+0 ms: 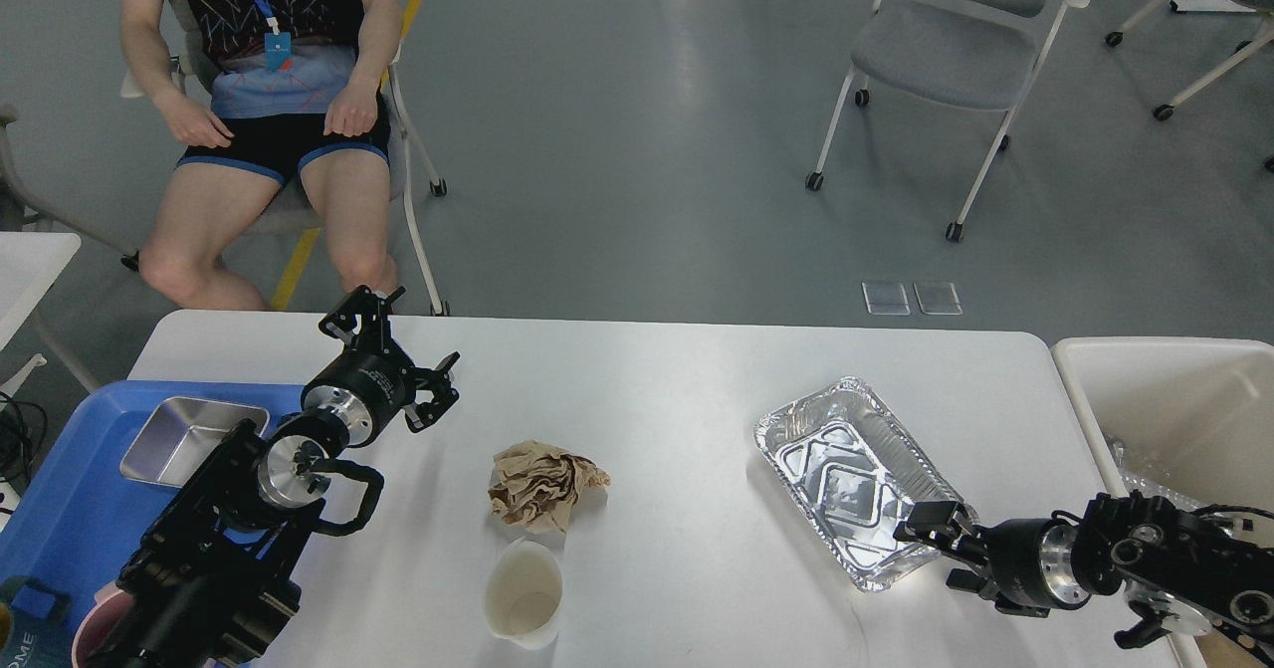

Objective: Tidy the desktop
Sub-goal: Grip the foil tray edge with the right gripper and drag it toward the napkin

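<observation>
I am going to lift the foil tray (851, 483) by the tray's rim. It will keep its open shape because ribbed sides (904, 448) and a pressed bottom make it stiff.
The white desktop (677, 389) carries a crumpled brown paper ball (545, 487), a white paper cup (523, 593) standing upright just in front of it, and an empty foil tray (846, 474) to the right. My left gripper (406, 347) is open and empty, held above the far left of the table, left of the paper ball. My right gripper (946, 549) is open at the foil tray's near right corner. One of its fingers (931, 519) overlaps the tray's rim.
A blue tray (70, 509) at the left edge holds a metal tin (194, 439). A cream bin (1165, 399) stands off the right edge. A pink cup (92, 633) is at the near left. A person (269, 101) sits beyond the table's far left corner.
</observation>
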